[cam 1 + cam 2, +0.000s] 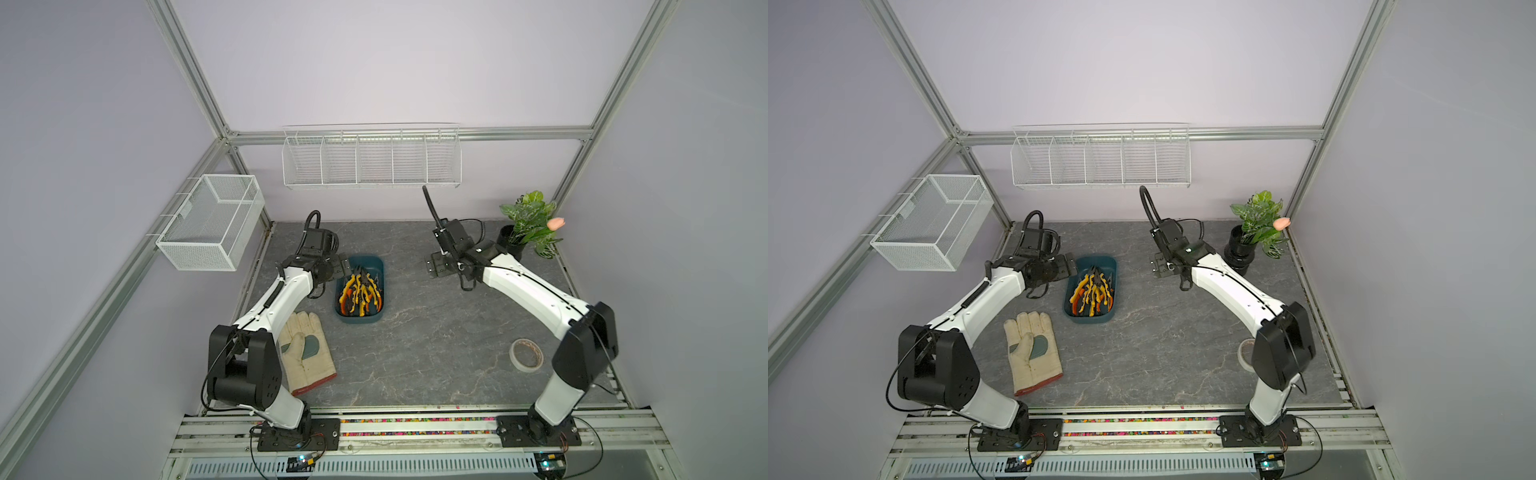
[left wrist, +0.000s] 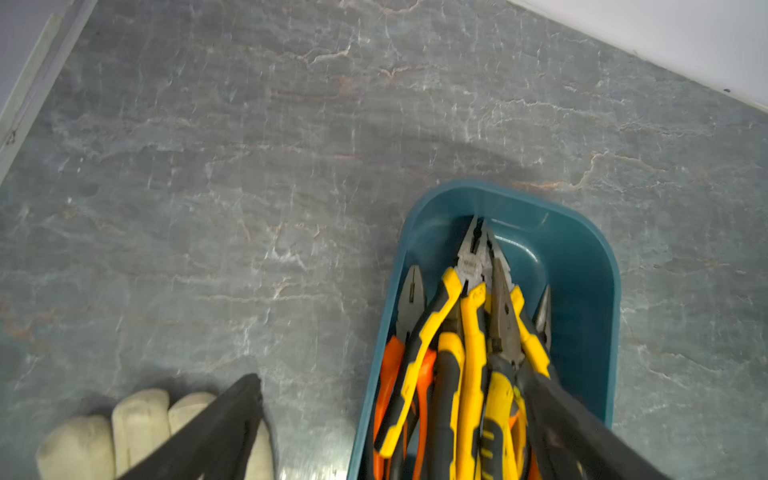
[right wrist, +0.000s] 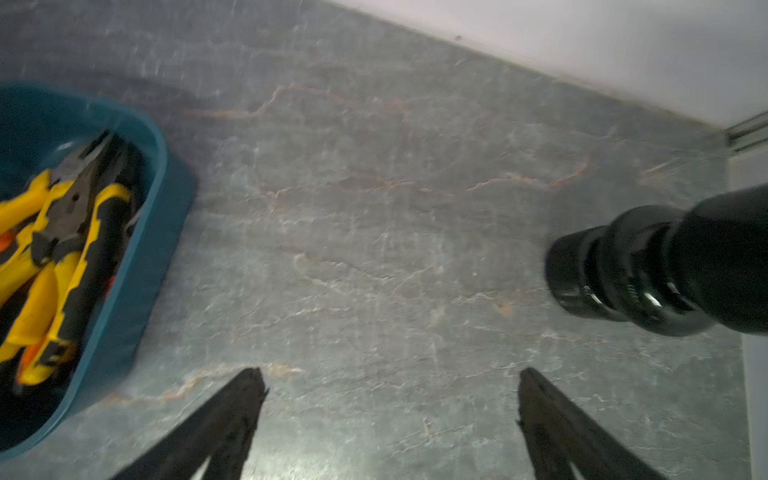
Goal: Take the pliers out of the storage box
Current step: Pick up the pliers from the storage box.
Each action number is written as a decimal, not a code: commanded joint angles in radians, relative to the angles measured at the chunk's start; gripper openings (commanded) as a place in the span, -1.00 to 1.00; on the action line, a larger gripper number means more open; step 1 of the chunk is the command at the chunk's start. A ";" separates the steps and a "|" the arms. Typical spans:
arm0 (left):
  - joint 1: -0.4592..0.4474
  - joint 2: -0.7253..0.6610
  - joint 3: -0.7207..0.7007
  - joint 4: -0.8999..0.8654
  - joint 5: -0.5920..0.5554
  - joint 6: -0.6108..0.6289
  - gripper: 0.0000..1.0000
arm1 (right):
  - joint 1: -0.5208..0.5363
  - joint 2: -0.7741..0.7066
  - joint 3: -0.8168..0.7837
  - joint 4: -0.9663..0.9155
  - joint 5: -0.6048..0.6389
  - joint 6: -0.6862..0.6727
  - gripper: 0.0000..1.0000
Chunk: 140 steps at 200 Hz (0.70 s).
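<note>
The robot's open left gripper straddles the storage box's side (image 2: pixel 374 388), so it should move in over the pile and grip the topmost pliers by a yellow-and-black handle (image 2: pixel 496 400).
The storage box (image 1: pixel 365 322) (image 1: pixel 1090 320) is a dark teal tub left of the table's middle. Several pliers (image 1: pixel 360 293) (image 1: pixel 1092 293) with yellow-and-black and orange-and-black handles lie piled in it, jaws toward the back wall. My left gripper (image 1: pixel 345 266) (image 1: pixel 1069 266) hangs open over the box's far left rim. In the left wrist view the left gripper (image 2: pixel 390 378) straddles the box wall (image 2: pixel 582 270): one finger is over the pliers (image 2: pixel 469 353), the other is outside it. My right gripper (image 1: pixel 434 266) (image 3: pixel 390 372) stands open over bare table to the right of the box (image 3: pixel 141 257).
A beige work glove (image 1: pixel 305 353) (image 2: pixel 124 428) lies near the box's front left. A tape roll (image 1: pixel 525 353) is at the front right and a potted plant in a black vase (image 1: pixel 528 224) (image 3: pixel 665 270) at the back right. A mesh basket (image 1: pixel 212 220) and a wire rack (image 1: pixel 372 160) hang on the walls.
</note>
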<state>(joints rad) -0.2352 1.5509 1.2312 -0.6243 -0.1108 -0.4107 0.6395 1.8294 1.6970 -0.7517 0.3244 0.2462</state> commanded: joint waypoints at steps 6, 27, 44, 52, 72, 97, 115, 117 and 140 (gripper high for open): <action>0.002 -0.025 0.033 -0.092 -0.018 -0.019 0.99 | 0.022 0.179 0.299 -0.195 -0.265 0.077 0.83; 0.007 -0.028 0.024 -0.099 -0.009 -0.020 0.99 | 0.074 0.369 0.575 -0.347 -0.309 0.045 0.79; 0.023 -0.036 0.009 -0.095 -0.017 -0.026 0.99 | 0.110 0.520 0.824 -0.468 -0.356 0.038 0.79; 0.040 -0.040 0.000 -0.094 -0.015 -0.034 0.99 | 0.123 0.595 0.945 -0.524 -0.374 0.045 0.79; 0.091 -0.054 -0.017 -0.086 0.028 -0.045 0.99 | 0.135 0.748 1.185 -0.621 -0.403 0.070 0.72; 0.099 -0.061 -0.024 -0.068 0.166 0.002 0.95 | 0.134 0.773 1.195 -0.631 -0.382 0.088 0.68; 0.055 -0.049 -0.018 -0.078 0.236 0.033 0.90 | 0.134 0.749 1.159 -0.630 -0.310 0.085 0.69; 0.045 -0.045 -0.013 -0.085 0.229 0.037 0.90 | 0.135 0.747 1.155 -0.630 -0.299 0.084 0.69; -0.087 0.020 0.066 -0.211 0.084 0.104 0.85 | 0.119 0.701 1.108 -0.644 -0.175 0.093 0.74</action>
<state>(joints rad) -0.2070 1.5192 1.2270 -0.7174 0.0235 -0.3801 0.7815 2.6102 2.8475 -1.3346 0.0193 0.3153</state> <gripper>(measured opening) 0.937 0.864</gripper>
